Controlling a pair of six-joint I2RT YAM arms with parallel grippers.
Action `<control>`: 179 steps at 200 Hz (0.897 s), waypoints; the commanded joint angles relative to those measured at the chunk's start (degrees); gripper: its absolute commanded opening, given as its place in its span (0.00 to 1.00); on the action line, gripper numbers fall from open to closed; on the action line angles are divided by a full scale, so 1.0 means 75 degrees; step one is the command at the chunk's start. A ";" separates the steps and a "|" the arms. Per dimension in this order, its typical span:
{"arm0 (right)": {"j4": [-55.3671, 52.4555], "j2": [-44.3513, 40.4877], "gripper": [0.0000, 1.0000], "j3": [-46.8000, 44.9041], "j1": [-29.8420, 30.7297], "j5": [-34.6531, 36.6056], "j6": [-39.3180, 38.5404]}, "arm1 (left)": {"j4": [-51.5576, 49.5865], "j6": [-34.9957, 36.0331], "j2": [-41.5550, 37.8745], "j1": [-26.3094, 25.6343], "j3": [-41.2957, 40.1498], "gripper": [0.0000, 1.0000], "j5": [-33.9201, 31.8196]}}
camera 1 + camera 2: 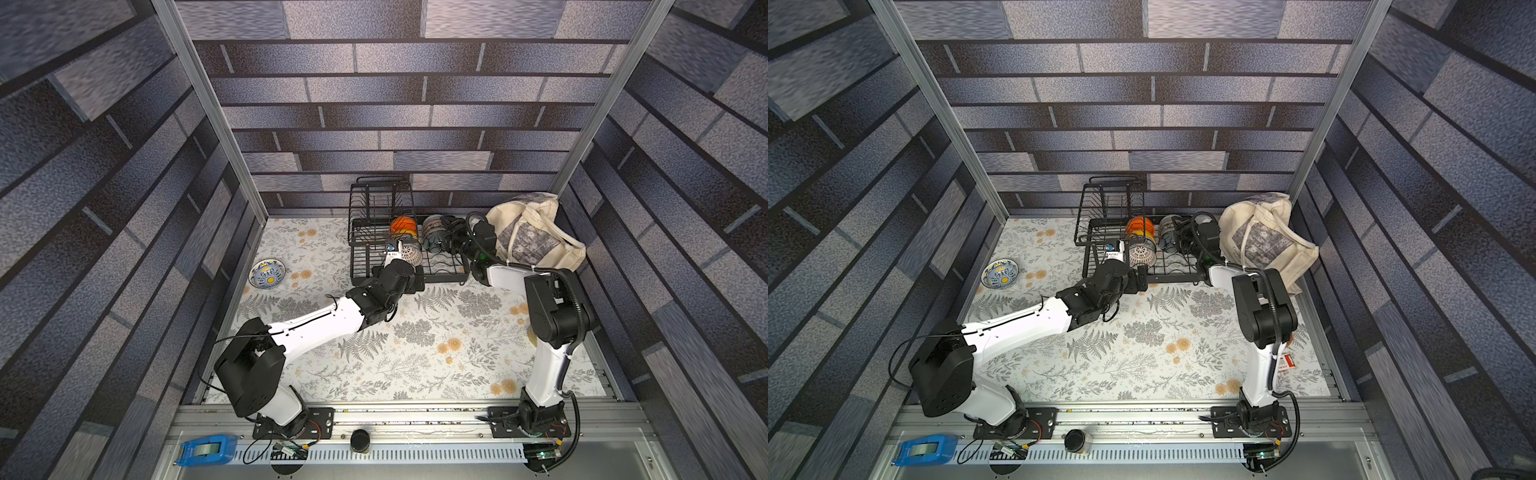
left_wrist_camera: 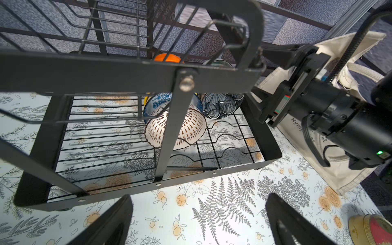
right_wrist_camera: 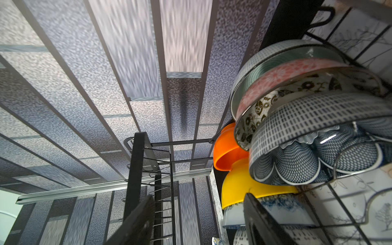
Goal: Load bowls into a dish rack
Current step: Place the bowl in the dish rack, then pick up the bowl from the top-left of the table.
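Note:
The blue-yellow patterned bowl (image 1: 266,273) lies open side up, clear of the rack, so my left gripper should keep going to the bowl's rack-side rim (image 1: 284,271) and close there.
The black wire dish rack (image 1: 365,266) (image 2: 273,146) stands at the back of the table. On edge inside it are an orange bowl (image 1: 402,224), a yellow bowl (image 3: 244,186), a white lattice bowl (image 2: 191,129), a blue-and-white floral bowl (image 3: 280,210), a dark blue-grey bowl (image 3: 314,154) and a leafy-patterned one (image 3: 263,106). One blue-yellow patterned bowl (image 1: 267,273) lies alone at the table's left. My left gripper (image 2: 197,222) hangs open and empty by the rack's front edge. At the rack's right end, close to the stacked bowls, my right gripper (image 3: 198,221) is open and holds nothing.
A cream tote bag (image 1: 536,237) slumps in the back right corner, right behind the right arm. A red and yellow tin (image 2: 371,229) lies on the table near the right arm. A blue tape dispenser (image 1: 208,451) and a black jar (image 1: 360,441) sit on the front rail.

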 commanded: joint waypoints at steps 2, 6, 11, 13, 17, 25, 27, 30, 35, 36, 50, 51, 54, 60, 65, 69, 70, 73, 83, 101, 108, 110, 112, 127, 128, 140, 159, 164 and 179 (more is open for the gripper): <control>-0.0429 -0.0546 0.76 -0.0322 -0.0064 -0.0113 -0.0268 | -0.0313 -0.0095 -0.0432 -0.0117 -0.0203 1.00 -0.0333; -0.0484 -0.0634 0.78 -0.0376 -0.0058 -0.0116 -0.0325 | -0.0338 -0.0102 -0.0468 -0.0139 -0.0226 1.00 -0.0372; -0.0566 -0.0746 0.80 -0.0428 -0.0064 -0.0134 -0.0390 | -0.0400 -0.0102 -0.0529 -0.0163 -0.0231 1.00 -0.0411; -0.0614 -0.0795 0.81 -0.0447 -0.0064 -0.0142 -0.0423 | -0.0424 -0.0102 -0.0547 -0.0169 -0.0240 1.00 -0.0429; -0.0715 -0.0896 0.82 -0.0467 -0.0064 -0.0157 -0.0487 | -0.0477 -0.0099 -0.0587 -0.0176 -0.0246 1.00 -0.0466; -0.0934 -0.1092 0.85 -0.0468 -0.0064 -0.0214 -0.0704 | -0.0636 -0.0105 -0.0674 -0.0182 -0.0246 1.00 -0.0538; -0.0987 -0.1154 0.85 -0.0468 -0.0064 -0.0232 -0.0759 | -0.0670 -0.0100 -0.0710 -0.0182 -0.0252 1.00 -0.0555; -0.1107 -0.1250 0.86 -0.0670 -0.0064 -0.0247 -0.0889 | -0.0732 -0.0105 -0.0748 -0.0182 -0.0247 1.00 -0.0585; -0.1324 -0.1411 0.87 -0.0763 -0.0076 -0.0259 -0.1101 | -0.0846 -0.0093 -0.0815 -0.0191 -0.0256 1.00 -0.0623; -0.1374 -0.1428 0.88 -0.0774 -0.0070 -0.0257 -0.1138 | -0.0875 -0.0098 -0.0835 -0.0181 -0.0257 1.00 -0.0627; -0.1891 -0.1969 0.93 -0.0937 -0.0064 -0.0211 -0.1852 | -0.1247 -0.0086 -0.1050 -0.0121 -0.0292 1.00 -0.0725; -0.1915 -0.2005 0.94 -0.0954 -0.0064 -0.0209 -0.1900 | -0.1275 -0.0088 -0.1069 -0.0116 -0.0292 1.00 -0.0731; -0.2008 -0.2127 0.96 -0.1004 -0.0064 -0.0201 -0.2037 | -0.1331 -0.0064 -0.1132 -0.0107 -0.0293 1.00 -0.0751; -0.2172 -0.2310 0.98 -0.1101 -0.0064 -0.0160 -0.2359 | -0.1556 -0.0027 -0.1231 -0.0057 -0.0305 1.00 -0.0789; -0.2279 -0.2503 1.00 -0.1191 -0.0064 -0.0132 -0.2599 | -0.1790 0.0006 -0.1321 0.0001 -0.0316 1.00 -0.0820; -0.2364 -0.2646 1.00 -0.1250 -0.0064 -0.0116 -0.2818 | -0.1954 0.0020 -0.1397 0.0067 -0.0308 1.00 -0.0840; -0.2380 -0.2690 1.00 -0.1263 -0.0064 -0.0114 -0.2870 | -0.2009 0.0029 -0.1419 0.0077 -0.0306 1.00 -0.0841; -0.2436 -0.2789 1.00 -0.1309 -0.0064 -0.0122 -0.3016 | -0.2144 0.0037 -0.1477 0.0124 -0.0311 1.00 -0.0844; -0.2628 -0.3124 1.00 -0.1406 -0.0064 -0.0191 -0.3520 | -0.2629 0.0038 -0.1685 0.0364 -0.0293 1.00 -0.0805; -0.3030 -0.3647 1.00 -0.1473 -0.0019 -0.0348 -0.4444 | -0.3449 0.0113 -0.2125 0.0896 -0.0287 1.00 -0.0545; -0.3214 -0.3844 1.00 -0.1477 0.0015 -0.0356 -0.4754 | -0.3734 0.0167 -0.2306 0.1148 -0.0281 1.00 -0.0382; -0.3257 -0.3896 1.00 -0.1482 0.0023 -0.0350 -0.4833 | -0.3812 0.0185 -0.2354 0.1234 -0.0281 1.00 -0.0340; -0.3300 -0.3947 1.00 -0.1498 0.0028 -0.0339 -0.4914 | -0.3890 0.0207 -0.2401 0.1323 -0.0281 1.00 -0.0291; -0.3346 -0.4336 1.00 -0.1608 0.0148 -0.0295 -0.5461 | -0.4473 0.0306 -0.2691 0.2040 -0.0237 1.00 0.0115; -0.3345 -0.4361 1.00 -0.1618 0.0159 -0.0298 -0.5498 | -0.4517 0.0313 -0.2704 0.2095 -0.0230 1.00 0.0129; -0.3345 -0.4634 1.00 -0.1672 0.0320 -0.0222 -0.5944 | -0.4948 0.0365 -0.2771 0.2871 -0.0118 1.00 0.0590; -0.3355 -0.4948 1.00 -0.1615 0.0818 -0.0084 -0.6735 | -0.5513 0.0401 -0.2496 0.4282 0.0235 1.00 0.1558; -0.3367 -0.5003 1.00 -0.1566 0.0985 -0.0051 -0.6918 | -0.5616 0.0427 -0.2357 0.4583 0.0343 1.00 0.1718; -0.3475 -0.5081 1.00 -0.1374 0.1628 0.0146 -0.7602 | -0.5823 0.0685 -0.1818 0.5274 0.0735 1.00 0.1919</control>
